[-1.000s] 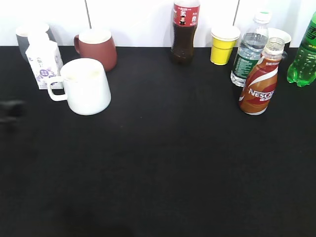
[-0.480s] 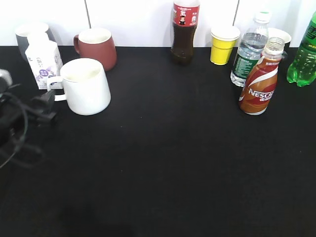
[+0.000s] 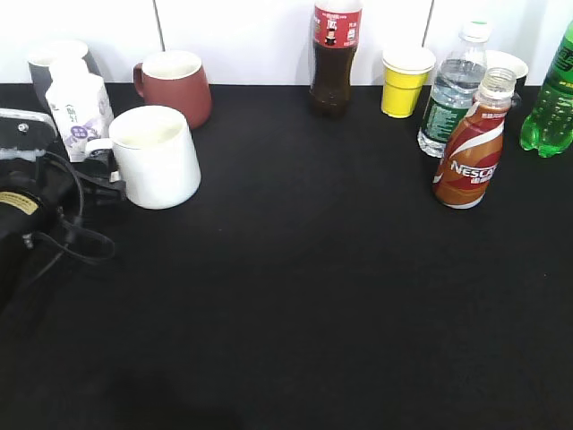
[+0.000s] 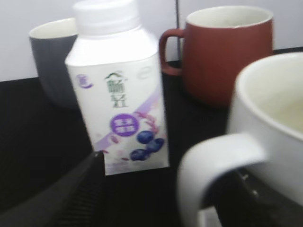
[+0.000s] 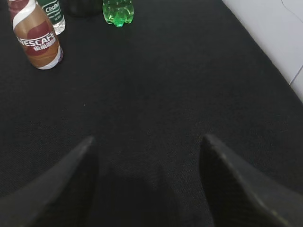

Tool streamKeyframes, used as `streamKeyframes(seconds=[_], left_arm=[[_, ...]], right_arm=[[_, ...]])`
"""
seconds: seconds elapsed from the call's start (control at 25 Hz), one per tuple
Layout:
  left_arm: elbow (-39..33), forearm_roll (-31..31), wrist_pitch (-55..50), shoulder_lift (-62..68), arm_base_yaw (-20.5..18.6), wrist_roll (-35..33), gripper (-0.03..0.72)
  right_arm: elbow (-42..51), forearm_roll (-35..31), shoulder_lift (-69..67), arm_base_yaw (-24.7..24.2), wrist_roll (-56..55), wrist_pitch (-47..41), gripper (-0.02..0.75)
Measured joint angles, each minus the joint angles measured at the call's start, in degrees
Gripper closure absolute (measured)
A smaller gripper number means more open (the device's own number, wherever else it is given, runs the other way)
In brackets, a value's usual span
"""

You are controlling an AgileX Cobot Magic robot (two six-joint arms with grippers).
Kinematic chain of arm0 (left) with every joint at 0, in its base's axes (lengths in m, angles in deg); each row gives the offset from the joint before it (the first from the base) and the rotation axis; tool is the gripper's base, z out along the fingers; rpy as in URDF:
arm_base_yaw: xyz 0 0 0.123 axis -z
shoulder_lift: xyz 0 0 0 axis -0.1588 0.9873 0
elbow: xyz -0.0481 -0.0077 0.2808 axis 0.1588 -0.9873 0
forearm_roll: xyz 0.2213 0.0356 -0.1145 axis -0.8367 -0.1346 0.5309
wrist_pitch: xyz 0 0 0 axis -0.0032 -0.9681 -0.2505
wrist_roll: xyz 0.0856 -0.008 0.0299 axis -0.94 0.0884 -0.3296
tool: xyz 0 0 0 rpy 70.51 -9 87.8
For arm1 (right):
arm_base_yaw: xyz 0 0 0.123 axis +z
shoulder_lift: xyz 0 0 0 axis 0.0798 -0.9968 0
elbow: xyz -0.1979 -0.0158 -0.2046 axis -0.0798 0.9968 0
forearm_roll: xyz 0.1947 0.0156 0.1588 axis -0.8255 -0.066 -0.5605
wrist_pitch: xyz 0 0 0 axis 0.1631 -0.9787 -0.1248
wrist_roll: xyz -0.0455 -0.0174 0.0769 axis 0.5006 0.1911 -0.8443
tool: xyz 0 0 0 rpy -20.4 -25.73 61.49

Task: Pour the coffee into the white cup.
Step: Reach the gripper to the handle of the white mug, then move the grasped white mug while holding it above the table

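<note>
The white cup's handle loop (image 4: 226, 187) has one finger through it, so the white cup will keep its opening up instead of swinging down when I carry it.
The coffee (image 3: 469, 150), a curvy Nescafe bottle with a red-brown and white label, stands upright at the right of the black table; it also shows in the right wrist view (image 5: 38, 41). The white cup (image 3: 159, 158) stands at the left, handle pointing left. My left gripper (image 3: 100, 179) is open at the cup's handle. In the left wrist view the cup's handle (image 4: 213, 163) lies between the open fingers (image 4: 169, 165), with the right finger showing through the loop. My right gripper (image 5: 147, 138) is open and empty over bare table, well short of the coffee.
A dark red mug (image 3: 175, 85), a white milk carton (image 3: 79, 107) and a grey cup (image 3: 54, 63) stand behind the white cup. A cola bottle (image 3: 335, 54), yellow paper cup (image 3: 406, 81), water bottle (image 3: 452, 90) and green bottle (image 3: 552, 98) line the back.
My left arm has come in from the left edge up to the white cup's handle. The cup and bottles have not moved.
</note>
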Motion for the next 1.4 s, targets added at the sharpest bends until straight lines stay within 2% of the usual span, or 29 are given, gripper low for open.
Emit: streamKeyframes(seconds=[0.12,0.24,0.28,0.32,0.4,0.44,0.6,0.68,0.76,0.8,0.96,1.08,1.28,1.32,1.4], left_arm=[[1.6,-3.9,-1.0,0.5,-2.5,0.0,0.176],[5.2,-5.4,-1.3,3.4,-2.7,0.0,0.239],[5.6,-5.9,-1.3,4.0,-2.7,0.0,0.280],[5.7,-6.7,-1.2,4.3,-2.7,0.0,0.345],[5.7,-8.1,-1.1,4.3,-2.7,0.0,0.559],[5.7,-9.0,-1.2,4.3,-2.7,0.0,0.625],[5.6,-11.3,-1.1,4.3,-2.7,0.2,0.629],[3.3,-13.9,1.2,2.7,-2.7,0.4,0.640],[0.5,-16.6,1.9,-1.9,-2.6,4.3,0.648],[-0.3,-19.1,2.1,-4.6,-2.6,6.4,0.648],[-0.6,-38.2,3.0,-11.2,-2.6,19.2,0.648],[-0.6,-47.8,3.2,-11.5,-2.6,20.9,0.648],[-0.6,-50.2,3.2,-11.5,-2.5,21.5,0.648],[-0.6,-50.2,3.1,-11.5,-2.5,21.6,0.648],[-0.6,-50.2,3.1,-11.5,-2.5,21.6,0.648]], right_arm=[[0.0,0.0,0.0,0.0,0.0,0.0,0.231],[0.0,0.0,0.0,0.0,0.0,0.0,0.231],[0.0,0.0,0.0,0.0,0.0,0.0,0.231],[0.0,0.0,0.0,0.0,0.0,0.0,0.231],[0.0,0.0,0.0,0.0,0.0,0.0,0.231],[0.0,0.0,0.0,0.0,0.0,0.0,0.231],[0.0,0.0,0.0,0.0,0.0,0.0,0.231],[0.0,0.0,0.0,0.0,0.0,0.0,0.231],[0.0,0.0,0.0,0.0,0.0,0.0,0.231],[0.0,0.0,0.0,0.0,0.0,0.0,0.231],[0.0,0.0,0.0,0.0,0.0,0.0,0.231],[0.0,0.0,0.0,0.0,0.0,0.0,0.231],[-0.2,-0.6,0.0,0.0,0.2,0.3,0.231],[-0.9,-0.5,-0.6,0.0,1.3,3.4,0.231],[-1.7,-0.4,-5.4,0.0,3.0,20.2,0.231]])
